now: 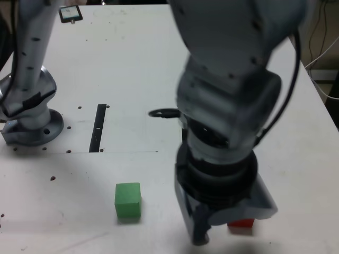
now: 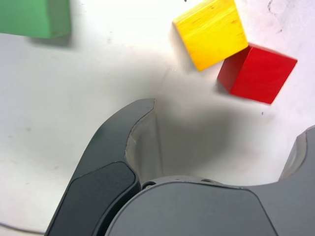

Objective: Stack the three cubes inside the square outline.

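The red cube (image 1: pixel 241 223) will come away by itself when I lift it, since the red and yellow cubes touch only at a corner (image 2: pixel 247 45).
The wrist view shows the yellow cube (image 2: pixel 210 32) and the red cube (image 2: pixel 257 73) touching at a corner on the white table, with the green cube (image 2: pixel 34 17) apart from them at the frame's edge. My gripper (image 2: pixel 221 132) hangs open above the table just short of the yellow and red cubes, nothing between its fingers (image 2: pixel 123 142). In the exterior view the gripper (image 1: pixel 220 227) is low at the front. The green cube (image 1: pixel 128 201) sits to its left, and the red cube (image 1: pixel 241 225) peeks out beneath it. The yellow cube is hidden there. The square outline (image 1: pixel 70 14) lies mid-table, hidden behind the arm.
The arm's base (image 1: pixel 32 121) stands at the exterior view's left. A narrow black strip (image 1: pixel 98 127) lies beside it, mid-table. A dark loop (image 1: pixel 164 112) shows behind the arm. Cables (image 1: pixel 318 58) hang off the table's right edge.
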`<state>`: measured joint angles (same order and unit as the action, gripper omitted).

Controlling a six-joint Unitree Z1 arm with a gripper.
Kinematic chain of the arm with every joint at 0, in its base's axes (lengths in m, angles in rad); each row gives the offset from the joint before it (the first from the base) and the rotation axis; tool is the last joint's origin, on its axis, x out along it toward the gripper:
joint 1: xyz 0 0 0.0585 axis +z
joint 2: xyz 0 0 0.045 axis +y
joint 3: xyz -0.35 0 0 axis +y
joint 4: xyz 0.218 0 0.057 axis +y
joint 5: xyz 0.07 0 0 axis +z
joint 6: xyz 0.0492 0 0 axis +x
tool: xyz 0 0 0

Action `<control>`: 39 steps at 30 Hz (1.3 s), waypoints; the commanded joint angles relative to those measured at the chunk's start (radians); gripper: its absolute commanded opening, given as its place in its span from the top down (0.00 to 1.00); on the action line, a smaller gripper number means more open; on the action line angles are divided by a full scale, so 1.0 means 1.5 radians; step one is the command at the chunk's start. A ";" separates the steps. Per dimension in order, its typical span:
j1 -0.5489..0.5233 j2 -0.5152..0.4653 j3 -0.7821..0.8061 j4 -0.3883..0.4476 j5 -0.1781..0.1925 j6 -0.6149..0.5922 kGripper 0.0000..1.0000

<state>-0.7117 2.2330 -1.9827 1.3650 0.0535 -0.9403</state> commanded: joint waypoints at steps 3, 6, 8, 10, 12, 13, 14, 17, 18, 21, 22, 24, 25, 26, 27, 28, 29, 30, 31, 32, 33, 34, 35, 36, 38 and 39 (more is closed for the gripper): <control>0.008 0.024 -0.024 0.002 0.002 0.002 0.05; 0.011 0.037 -0.036 0.001 0.002 0.003 0.05; 0.015 0.044 -0.040 0.001 0.002 0.006 0.05; 0.019 0.049 -0.040 0.000 0.003 0.010 0.05; 0.024 0.054 -0.041 -0.002 0.004 0.015 0.05; 0.027 0.058 -0.041 -0.004 0.005 0.019 0.05; 0.029 0.060 -0.042 -0.006 0.006 0.023 0.05; 0.037 0.066 -0.043 -0.013 0.007 0.031 0.05; 0.039 0.066 -0.043 -0.016 0.007 0.033 0.05; 0.044 0.068 -0.043 -0.023 0.007 0.039 0.05; 0.045 0.068 -0.043 -0.024 0.007 0.040 0.05; 0.046 0.069 -0.043 -0.028 0.008 0.043 0.05; 0.047 0.070 -0.043 -0.030 0.008 0.044 0.05; 0.048 0.071 -0.043 -0.031 0.008 0.045 0.05; 0.049 0.072 -0.043 -0.033 0.009 0.046 0.05; 0.049 0.074 -0.043 -0.035 0.009 0.048 0.05; 0.050 0.076 -0.042 -0.036 0.010 0.049 0.05; 0.051 0.078 -0.042 -0.037 0.011 0.051 0.05; 0.052 0.080 -0.041 -0.038 0.011 0.052 0.05; 0.052 0.082 -0.041 -0.039 0.012 0.054 0.05; 0.053 0.084 -0.040 -0.040 0.014 0.055 0.05; 0.054 0.086 -0.040 -0.040 0.015 0.056 0.05; 0.054 0.087 -0.040 -0.041 0.017 0.057 0.06; 0.055 0.087 -0.041 -0.041 0.018 0.058 0.06; 0.057 0.088 -0.041 -0.041 0.020 0.061 0.07; 0.058 0.089 -0.041 -0.040 0.020 0.062 0.07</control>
<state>-0.6300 2.3613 -2.0421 1.3056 0.0816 -0.8514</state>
